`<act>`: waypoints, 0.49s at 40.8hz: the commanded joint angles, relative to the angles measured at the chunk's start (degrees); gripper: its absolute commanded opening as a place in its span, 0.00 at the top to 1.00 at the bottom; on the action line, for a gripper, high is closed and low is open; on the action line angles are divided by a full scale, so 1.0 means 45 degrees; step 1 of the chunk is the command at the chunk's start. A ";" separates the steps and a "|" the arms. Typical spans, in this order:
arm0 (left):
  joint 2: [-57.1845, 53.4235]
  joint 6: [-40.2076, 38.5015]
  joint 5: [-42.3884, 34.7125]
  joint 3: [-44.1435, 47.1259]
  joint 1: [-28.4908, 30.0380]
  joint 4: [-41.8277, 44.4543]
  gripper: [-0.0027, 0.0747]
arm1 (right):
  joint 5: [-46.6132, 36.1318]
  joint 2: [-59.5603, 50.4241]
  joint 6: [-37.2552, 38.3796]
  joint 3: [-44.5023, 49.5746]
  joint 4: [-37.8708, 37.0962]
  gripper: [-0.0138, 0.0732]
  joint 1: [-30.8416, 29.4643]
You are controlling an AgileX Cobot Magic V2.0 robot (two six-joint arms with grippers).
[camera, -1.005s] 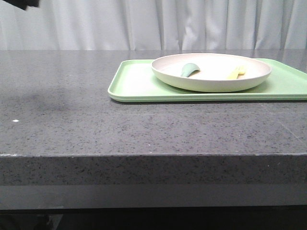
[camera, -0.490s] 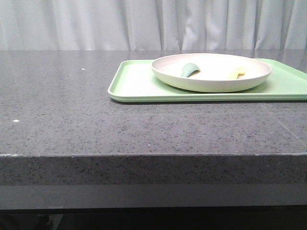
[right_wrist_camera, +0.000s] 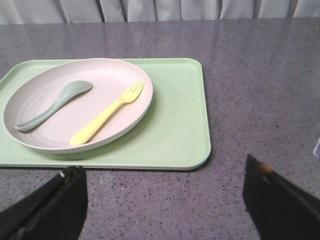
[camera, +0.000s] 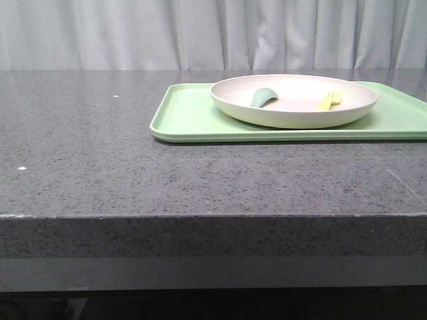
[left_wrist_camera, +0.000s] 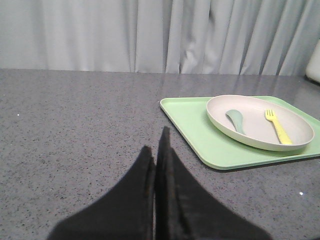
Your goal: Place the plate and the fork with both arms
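Observation:
The fork is lying inside the plate [camera: 329,101], on the plate's side away from my left gripper, so next my right gripper puts the fork on the light-green tray [camera: 400,115] first.
The cream-white plate [camera: 293,100] sits on a light-green tray [camera: 193,120] at the right of the table. It also shows in the left wrist view [left_wrist_camera: 260,121] and the right wrist view [right_wrist_camera: 77,107]. The pale-yellow fork [camera: 329,101] lies inside the plate on its right side, seen too in the wrist views [left_wrist_camera: 278,127] [right_wrist_camera: 106,114]. My left gripper [left_wrist_camera: 156,150] is shut and empty, over the bare table left of the tray. My right gripper [right_wrist_camera: 165,172] is open and empty, over the table just short of the tray's near edge. Neither gripper shows in the front view.
A dull teal-green spoon [camera: 263,97] lies in the plate's left side [right_wrist_camera: 55,104]. The dark speckled stone table [camera: 100,153] has its front edge close to the camera. A white curtain [camera: 200,33] hangs behind the table.
A dark object at the top left corner of the front view one second ago has gone out of view. The plate, fork and tray have not moved.

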 commanded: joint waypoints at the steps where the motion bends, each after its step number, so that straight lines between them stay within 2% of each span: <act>1: 0.0117 -0.0019 -0.1013 -0.0307 -0.0003 -0.0057 0.99 | -0.0909 0.0929 -0.0088 -0.1031 0.0042 0.09 0.0041; 7: 0.0117 -0.0019 -0.1013 -0.0307 -0.0003 -0.0057 0.99 | -0.0036 0.2793 -0.0088 -0.2573 0.0042 0.09 0.0341; 20: 0.0117 -0.0019 -0.1013 -0.0307 -0.0003 -0.0057 0.99 | 0.1967 0.7446 0.0140 -0.6658 0.0307 0.09 0.2487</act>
